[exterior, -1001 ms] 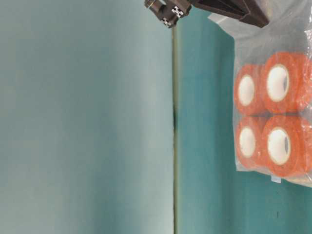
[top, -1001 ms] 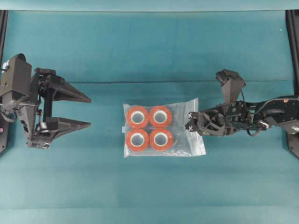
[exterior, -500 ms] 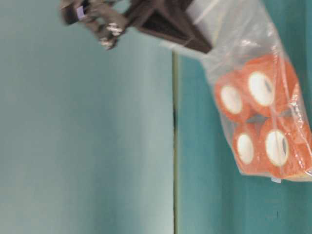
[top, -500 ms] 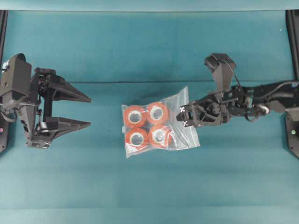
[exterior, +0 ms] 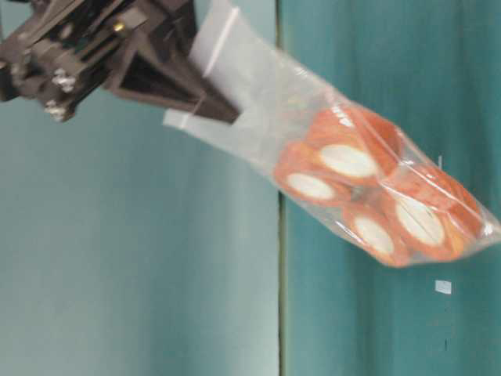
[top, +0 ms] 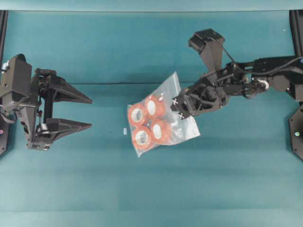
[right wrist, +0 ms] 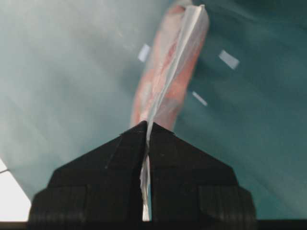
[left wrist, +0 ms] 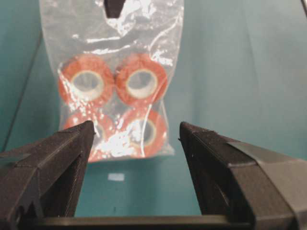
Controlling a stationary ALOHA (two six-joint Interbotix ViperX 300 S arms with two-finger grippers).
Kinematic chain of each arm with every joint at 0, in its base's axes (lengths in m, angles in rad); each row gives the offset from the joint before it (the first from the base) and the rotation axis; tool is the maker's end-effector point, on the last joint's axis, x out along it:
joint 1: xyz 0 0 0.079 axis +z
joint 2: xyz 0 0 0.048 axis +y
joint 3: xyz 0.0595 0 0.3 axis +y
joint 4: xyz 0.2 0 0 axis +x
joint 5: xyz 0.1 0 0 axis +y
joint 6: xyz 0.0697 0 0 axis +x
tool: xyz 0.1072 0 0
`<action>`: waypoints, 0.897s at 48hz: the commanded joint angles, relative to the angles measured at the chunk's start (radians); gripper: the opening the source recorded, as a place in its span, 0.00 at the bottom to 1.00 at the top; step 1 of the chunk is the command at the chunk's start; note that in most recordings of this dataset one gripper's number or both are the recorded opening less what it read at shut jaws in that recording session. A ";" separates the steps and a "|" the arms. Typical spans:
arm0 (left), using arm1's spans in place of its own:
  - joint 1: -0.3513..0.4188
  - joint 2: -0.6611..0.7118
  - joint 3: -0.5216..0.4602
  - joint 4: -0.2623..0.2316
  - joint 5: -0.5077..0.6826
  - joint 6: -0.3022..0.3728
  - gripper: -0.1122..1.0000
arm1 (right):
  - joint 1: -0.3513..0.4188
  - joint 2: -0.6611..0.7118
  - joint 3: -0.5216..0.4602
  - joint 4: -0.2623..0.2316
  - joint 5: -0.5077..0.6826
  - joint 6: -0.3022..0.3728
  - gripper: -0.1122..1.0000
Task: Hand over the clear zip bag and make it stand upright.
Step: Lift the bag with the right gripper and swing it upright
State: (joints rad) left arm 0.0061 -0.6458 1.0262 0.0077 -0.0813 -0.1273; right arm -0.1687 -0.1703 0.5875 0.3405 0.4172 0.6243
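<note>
The orange tape rolls (top: pixel 149 121) are packed side by side, so I expect the clear zip bag (top: pixel 163 117) to stay stretched out when I hold it by one side only.
The clear zip bag (top: pixel 156 120) holds four orange tape rolls and hangs tilted, lifted off the teal table by its zip end. My right gripper (top: pixel 176 105) is shut on that end; in the right wrist view the jaws (right wrist: pixel 146 125) pinch the thin plastic edge of the bag (right wrist: pixel 172 72). The table-level view shows the bag (exterior: pixel 352 180) hanging slanted from the gripper (exterior: pixel 227 110). My left gripper (top: pixel 91 113) is open and empty at the left, apart from the bag. In the left wrist view the bag (left wrist: pixel 115 81) hangs ahead of the open gripper (left wrist: pixel 136 129).
A small white scrap (top: pixel 125 131) lies on the table just left of the bag; it also shows in the left wrist view (left wrist: pixel 115 177). A fold line (top: pixel 118 83) crosses the teal cloth. Black frame posts stand at the far left and right edges.
My right gripper, shut on the bag's zip end, has risen and moved left and toward the back. The bag went from lying flat to hanging tilted. The left arm has not moved.
</note>
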 commanded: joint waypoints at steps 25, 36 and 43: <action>0.014 -0.018 -0.008 0.002 -0.006 -0.005 0.80 | -0.020 0.031 -0.259 -0.003 0.348 -0.244 0.10; 0.014 -0.017 -0.008 0.002 -0.009 -0.006 0.80 | -0.029 0.072 -0.322 -0.002 0.457 -0.376 0.10; 0.015 -0.017 -0.009 0.002 -0.017 -0.006 0.80 | -0.044 0.084 -0.339 -0.002 0.492 -0.453 0.10</action>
State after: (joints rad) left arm 0.0184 -0.6596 1.0293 0.0077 -0.0828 -0.1319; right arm -0.2025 -0.0767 0.2823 0.3359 0.9004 0.2056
